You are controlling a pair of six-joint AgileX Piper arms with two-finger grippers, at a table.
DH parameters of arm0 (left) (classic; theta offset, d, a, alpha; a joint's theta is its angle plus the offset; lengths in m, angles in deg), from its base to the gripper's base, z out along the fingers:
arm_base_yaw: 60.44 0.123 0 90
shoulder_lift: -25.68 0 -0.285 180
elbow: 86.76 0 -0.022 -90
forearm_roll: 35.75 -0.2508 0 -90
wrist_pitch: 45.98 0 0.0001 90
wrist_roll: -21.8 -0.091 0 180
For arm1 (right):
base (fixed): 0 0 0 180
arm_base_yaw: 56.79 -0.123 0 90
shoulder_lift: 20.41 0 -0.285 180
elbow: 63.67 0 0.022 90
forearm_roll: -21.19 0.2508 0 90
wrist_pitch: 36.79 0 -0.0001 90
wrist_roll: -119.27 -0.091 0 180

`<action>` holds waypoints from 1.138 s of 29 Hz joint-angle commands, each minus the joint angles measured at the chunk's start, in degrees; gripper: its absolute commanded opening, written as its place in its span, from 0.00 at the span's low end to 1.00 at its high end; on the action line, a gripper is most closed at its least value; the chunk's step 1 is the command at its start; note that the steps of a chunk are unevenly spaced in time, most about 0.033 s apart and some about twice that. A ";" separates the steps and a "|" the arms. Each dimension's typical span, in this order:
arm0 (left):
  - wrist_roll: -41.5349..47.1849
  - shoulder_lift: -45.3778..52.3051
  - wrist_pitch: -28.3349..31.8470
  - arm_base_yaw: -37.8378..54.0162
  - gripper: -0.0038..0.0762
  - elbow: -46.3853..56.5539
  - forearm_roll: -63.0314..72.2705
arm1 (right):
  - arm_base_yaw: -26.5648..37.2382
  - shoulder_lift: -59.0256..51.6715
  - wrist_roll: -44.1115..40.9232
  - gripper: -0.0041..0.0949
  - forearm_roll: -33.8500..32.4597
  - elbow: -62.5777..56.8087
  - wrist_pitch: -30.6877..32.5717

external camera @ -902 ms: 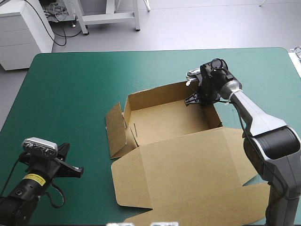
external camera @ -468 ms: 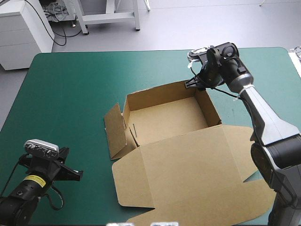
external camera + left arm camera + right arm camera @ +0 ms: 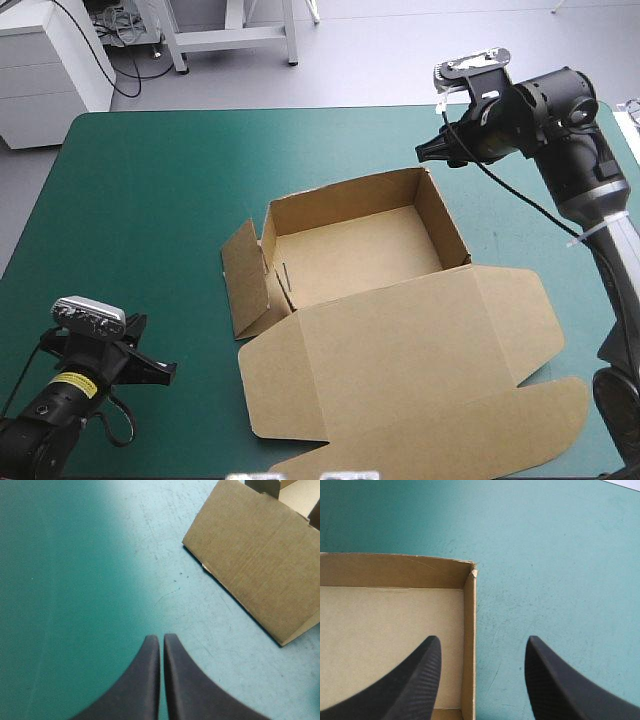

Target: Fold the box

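The broad lid (image 3: 410,348) is attached to the brown box along a crease (image 3: 385,288), so the lid will trail behind open when the robot drags the box by its side.
The brown box (image 3: 350,250) stands mid-table as an open tray. Its far and right walls are up, and a side flap (image 3: 245,280) leans outward on the left. The broad lid (image 3: 400,370) lies flat toward the table's front edge. My right gripper (image 3: 432,152) hangs open above and just beyond the far right corner. In the right wrist view that corner (image 3: 471,573) lies ahead of the open right gripper (image 3: 483,642), with the wall running down between the fingers, untouched. My left gripper (image 3: 165,368) rests shut near the front left. The left wrist view shows it (image 3: 161,638) short of the box's flap (image 3: 255,565).
Bare teal-green cover (image 3: 150,190) lies left of and beyond the box. The lid's front flaps (image 3: 480,430) reach close to the table's front edge. A white cabinet (image 3: 45,60) stands off the table past its far left corner.
My right gripper has risen from the box's far right wall and drawn back toward the far right, off the board. The box and the left arm have stayed put.
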State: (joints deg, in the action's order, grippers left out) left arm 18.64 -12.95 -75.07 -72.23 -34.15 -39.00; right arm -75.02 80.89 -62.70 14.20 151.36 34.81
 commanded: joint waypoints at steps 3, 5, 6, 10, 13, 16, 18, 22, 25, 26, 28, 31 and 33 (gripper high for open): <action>-0.11 -0.05 3.64 0.17 0.06 -1.62 -0.05 | 0.01 -0.70 -0.16 0.52 -2.84 1.55 0.15; -0.11 -0.05 3.64 0.17 0.06 -1.62 -0.05 | 0.01 0.85 -0.16 0.52 -2.84 1.55 0.15; -0.11 -0.05 3.64 0.17 0.06 -1.62 -0.05 | 0.01 1.56 -0.16 0.52 -2.73 1.55 0.15; -0.11 -0.05 3.64 0.17 0.06 -1.62 1.21 | 0.01 5.34 -0.16 0.52 -2.38 0.92 0.15; -0.11 -0.05 3.64 0.17 0.06 -1.62 1.20 | 0.28 7.33 -0.39 0.52 -2.49 -2.09 0.15; -0.11 -0.05 3.64 0.17 0.06 -1.62 1.20 | 0.75 8.25 -0.55 0.52 -2.37 -6.36 0.15; 0.00 -0.05 3.64 0.17 0.06 -1.62 1.20 | 1.69 8.91 -0.55 0.52 -2.37 -9.08 0.15; 0.00 -0.05 3.64 0.17 0.06 -1.62 1.20 | 3.50 10.33 -0.28 0.52 -0.65 -12.95 -0.69; -0.15 -0.05 3.64 0.17 0.06 -1.62 1.20 | 4.67 12.07 1.53 0.52 2.76 -13.83 -0.92; -0.39 -0.05 3.64 0.17 0.06 -1.62 1.20 | 4.76 12.47 2.33 0.52 3.61 -13.83 -1.20; -0.39 -0.05 3.64 0.17 0.06 -1.62 1.20 | 4.87 13.13 2.86 0.52 5.17 -13.83 -2.56; -0.39 -0.05 3.64 0.17 0.06 -1.62 1.20 | 4.87 13.55 2.86 0.47 6.54 -13.83 -4.63; -0.39 -0.05 3.64 0.17 0.06 -1.62 1.20 | 4.87 13.55 2.86 0.32 6.47 -13.83 -4.33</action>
State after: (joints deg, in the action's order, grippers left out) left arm 18.06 -12.95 -75.02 -72.23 -34.15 -38.14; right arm -70.51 97.38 -60.36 20.69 136.36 31.24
